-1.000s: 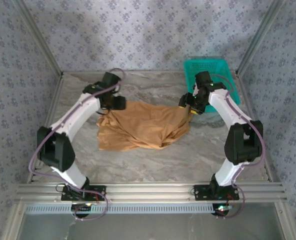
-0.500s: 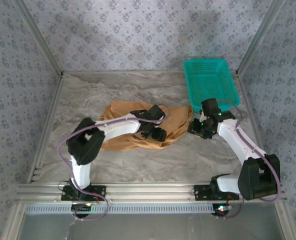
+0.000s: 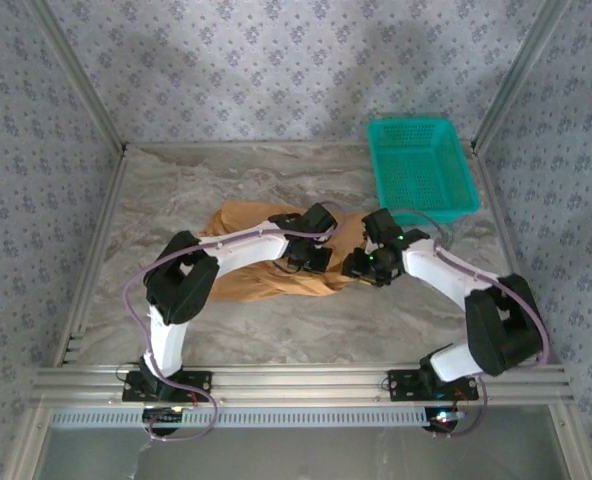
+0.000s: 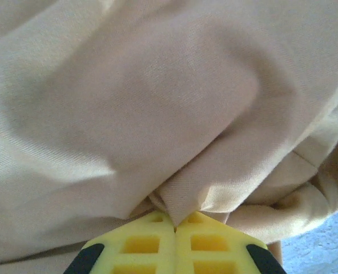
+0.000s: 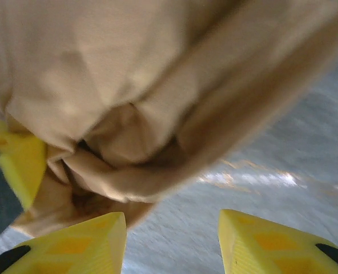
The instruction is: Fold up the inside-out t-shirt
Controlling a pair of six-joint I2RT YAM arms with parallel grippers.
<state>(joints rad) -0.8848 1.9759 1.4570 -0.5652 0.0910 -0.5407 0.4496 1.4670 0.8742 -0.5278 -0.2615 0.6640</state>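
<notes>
The t-shirt's edge (image 5: 126, 181) is rolled up next to the fold at my left gripper. Next, my left gripper moves back while my right gripper pulls the bunched cloth (image 5: 123, 136) out.
The tan-orange inside-out t-shirt (image 3: 244, 228) lies bunched in the middle of the marble table (image 3: 306, 330). My left arm reaches across it. My left gripper (image 3: 314, 262) sits at the shirt's near right part, shut on a pinched fold of the cloth (image 4: 183, 200), and its yellow fingertips (image 4: 157, 228) meet there. My right gripper (image 3: 358, 268) is low at the shirt's right edge, close to the left one. It is open (image 5: 172, 231), with bare table between its fingers and the shirt's rolled edge (image 5: 129, 171) just ahead of it.
A teal mesh basket (image 3: 421, 165) stands at the back right corner, apart from the shirt. Patterned walls and metal posts close the back and sides. Bare marble lies in front of the shirt and to its left (image 3: 156, 200).
Both arms came in from the shirt's far corners to its near right part. The left gripper has shut on a fold. The right gripper slid left to the shirt's edge. The shirt is more bunched.
</notes>
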